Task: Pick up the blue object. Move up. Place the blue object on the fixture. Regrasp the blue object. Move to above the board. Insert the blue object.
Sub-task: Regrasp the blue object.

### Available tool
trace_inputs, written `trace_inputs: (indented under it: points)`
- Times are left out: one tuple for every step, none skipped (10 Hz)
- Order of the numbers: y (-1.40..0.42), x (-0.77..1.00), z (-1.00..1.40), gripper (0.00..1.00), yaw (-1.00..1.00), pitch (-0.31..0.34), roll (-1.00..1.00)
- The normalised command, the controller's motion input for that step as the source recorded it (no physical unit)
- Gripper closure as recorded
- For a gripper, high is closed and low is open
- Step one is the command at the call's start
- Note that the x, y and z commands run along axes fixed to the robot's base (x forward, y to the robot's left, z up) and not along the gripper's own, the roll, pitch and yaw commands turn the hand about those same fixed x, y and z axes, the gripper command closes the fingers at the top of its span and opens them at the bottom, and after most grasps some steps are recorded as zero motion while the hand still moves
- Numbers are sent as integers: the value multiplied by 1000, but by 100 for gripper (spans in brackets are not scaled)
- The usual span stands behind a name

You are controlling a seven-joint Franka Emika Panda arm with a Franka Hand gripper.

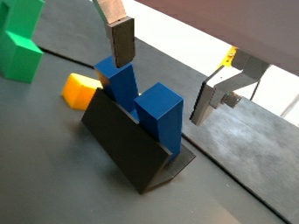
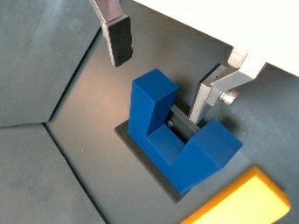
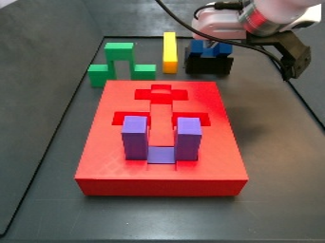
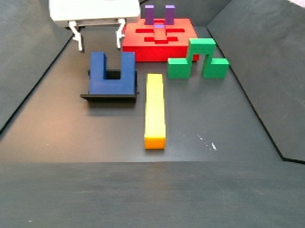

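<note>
The blue object's base (image 3: 210, 52) will sink into the board with its prongs up when I put it in, because the lilac-purple U block (image 3: 162, 154) sits sunk with its prongs standing.
The blue object (image 1: 159, 108) (image 2: 156, 112) stands on the fixture (image 1: 126, 147) (image 2: 131, 137) with its two prongs pointing up. My gripper (image 1: 165, 73) (image 2: 163, 72) hovers just above it, open, its fingers spread wider than the block and touching nothing. In both side views the blue object (image 3: 210, 48) (image 4: 114, 71) rests on the fixture (image 3: 210, 65) (image 4: 109, 95), and the gripper (image 4: 99, 37) hangs above it, behind it in one view and in front of it in the other. The board (image 3: 159, 142) (image 4: 160, 42) lies apart from the fixture.
A lilac-purple U block (image 3: 155, 139) (image 4: 169, 17) sits in the board's slot. A long yellow bar (image 3: 169, 52) (image 4: 154, 109) lies beside the fixture, and a green block (image 3: 117, 59) (image 4: 197, 58) lies past it. Raised dark walls edge the floor.
</note>
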Motion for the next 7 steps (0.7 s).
trace_inputs:
  points:
    - [51, 691, -34, 0, -63, 337, 209]
    - [9, 654, -120, 0, -3, 246, 86]
    - [23, 674, -189, 0, 0, 89, 0]
    - [40, 663, -189, 0, 0, 0, -74]
    - [40, 554, -194, 0, 0, -17, -157]
    - [20, 494, -169, 0, 0, -51, -140]
    - [43, 483, -140, 0, 0, -31, -140]
